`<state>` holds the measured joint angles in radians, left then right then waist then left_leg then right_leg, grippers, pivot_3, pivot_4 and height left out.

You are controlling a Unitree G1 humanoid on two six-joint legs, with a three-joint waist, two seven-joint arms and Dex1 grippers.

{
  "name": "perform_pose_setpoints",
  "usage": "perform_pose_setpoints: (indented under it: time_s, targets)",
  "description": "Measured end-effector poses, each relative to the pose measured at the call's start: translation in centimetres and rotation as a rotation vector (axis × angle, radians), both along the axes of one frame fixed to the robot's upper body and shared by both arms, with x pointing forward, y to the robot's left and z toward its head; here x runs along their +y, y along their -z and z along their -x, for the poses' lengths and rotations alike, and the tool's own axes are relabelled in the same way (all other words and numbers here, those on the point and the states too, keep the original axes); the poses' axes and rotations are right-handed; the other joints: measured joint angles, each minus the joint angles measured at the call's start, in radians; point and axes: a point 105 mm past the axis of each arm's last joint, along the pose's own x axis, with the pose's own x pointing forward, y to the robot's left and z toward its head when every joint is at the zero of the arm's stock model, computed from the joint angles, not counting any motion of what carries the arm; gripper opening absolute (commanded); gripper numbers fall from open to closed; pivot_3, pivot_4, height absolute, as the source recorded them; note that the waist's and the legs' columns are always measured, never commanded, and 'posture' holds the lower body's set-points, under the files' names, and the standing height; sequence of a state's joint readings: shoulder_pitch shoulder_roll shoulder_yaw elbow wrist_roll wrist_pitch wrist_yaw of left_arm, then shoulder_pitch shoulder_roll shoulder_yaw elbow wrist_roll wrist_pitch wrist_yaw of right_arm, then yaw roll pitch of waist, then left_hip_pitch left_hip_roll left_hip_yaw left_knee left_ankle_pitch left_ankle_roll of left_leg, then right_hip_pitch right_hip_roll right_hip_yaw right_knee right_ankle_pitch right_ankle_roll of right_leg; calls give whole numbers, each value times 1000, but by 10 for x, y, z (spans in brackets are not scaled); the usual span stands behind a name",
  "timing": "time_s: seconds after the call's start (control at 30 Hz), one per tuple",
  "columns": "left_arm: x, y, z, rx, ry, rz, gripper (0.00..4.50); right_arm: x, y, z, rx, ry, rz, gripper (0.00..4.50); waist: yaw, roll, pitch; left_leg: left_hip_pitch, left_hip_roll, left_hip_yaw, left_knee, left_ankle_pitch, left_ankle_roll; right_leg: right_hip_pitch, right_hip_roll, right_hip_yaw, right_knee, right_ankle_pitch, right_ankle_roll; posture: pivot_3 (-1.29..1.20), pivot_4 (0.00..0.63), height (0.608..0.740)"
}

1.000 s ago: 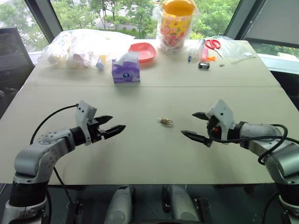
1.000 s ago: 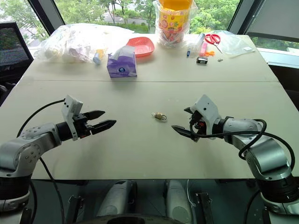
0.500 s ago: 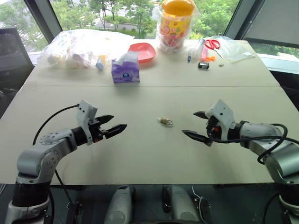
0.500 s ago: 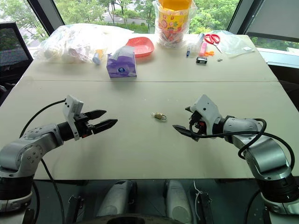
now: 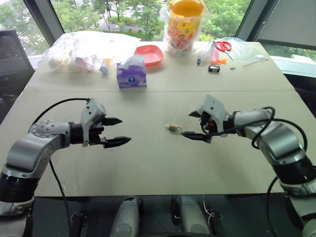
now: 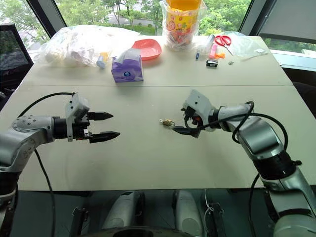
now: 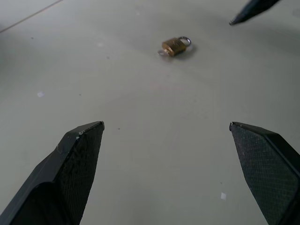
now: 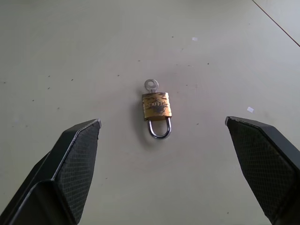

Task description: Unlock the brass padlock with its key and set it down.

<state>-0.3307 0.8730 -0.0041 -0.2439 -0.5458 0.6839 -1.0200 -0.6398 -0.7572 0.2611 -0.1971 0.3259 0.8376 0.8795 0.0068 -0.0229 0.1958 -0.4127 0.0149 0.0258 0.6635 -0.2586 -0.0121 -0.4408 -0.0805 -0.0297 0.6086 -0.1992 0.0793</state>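
My right gripper should lift the padlock from the shackle end (image 6: 172, 124) before I turn the key, because the padlock is lying flat with its key (image 6: 161, 120) toward my left gripper.
The brass padlock (image 8: 156, 106) lies flat on the grey table (image 5: 148, 163), its silvery shackle closed. The key (image 8: 151, 85) sticks out of the padlock's bottom end, showing its round head. My right gripper (image 5: 186, 125) hovers just right of the padlock with its fingers wide open, and the padlock lies ahead of them in the right wrist view. My left gripper (image 5: 123, 131) is open too, well to the left of the padlock (image 7: 174, 45) and pointing toward it. Nothing is held by either gripper.
At the back of the table stand a purple tissue box (image 5: 132, 75), a red bowl (image 5: 150, 53), clear plastic bags (image 5: 84, 49), a yellow-lidded jar (image 5: 186, 24), red-handled scissors (image 5: 224, 47) and a small black item (image 5: 214, 68).
My right gripper has moved left and forward, close to the padlock. My left wrist has turned a little, so its fingers now point more directly to the right. The padlock has not moved.
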Motion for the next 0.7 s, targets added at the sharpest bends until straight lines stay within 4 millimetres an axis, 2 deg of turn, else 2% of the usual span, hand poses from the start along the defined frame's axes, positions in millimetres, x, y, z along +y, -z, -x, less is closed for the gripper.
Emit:
perform_pose_setpoints:
  time_s: [0.07,0.23,0.33,0.47,0.6,0.7]
  targets:
    - [-5,3,0,9,14,6,4500,7,3,-5,15,-6,21,4452,0,0,0,0,0,0,0,0,0,0,0,0,0,0,0,0,150,740]
    - [-12,5,0,-3,7,29,4500,25,30,-9,117,-7,63,4452,2,0,0,-1,0,0,0,0,0,-1,0,0,0,0,0,0,150,740]
    - [-13,13,6,12,2,28,4500,29,41,-11,165,11,68,4452,1,0,0,-2,-1,0,0,0,0,-1,0,0,1,0,0,0,150,740]
    - [-9,23,10,40,-16,14,4500,27,41,-23,154,69,89,4452,0,0,0,-1,-1,0,1,0,0,-1,0,0,3,0,0,0,150,740]
    - [-8,24,9,31,-30,2,4500,28,41,-27,148,84,93,4452,-2,0,0,-1,-1,0,1,0,0,-1,0,0,4,0,0,0,150,740]
    - [-8,23,9,26,-30,1,4500,30,41,-28,141,85,96,3584,-3,0,0,0,-1,0,1,0,0,-1,0,0,4,0,0,0,150,740]
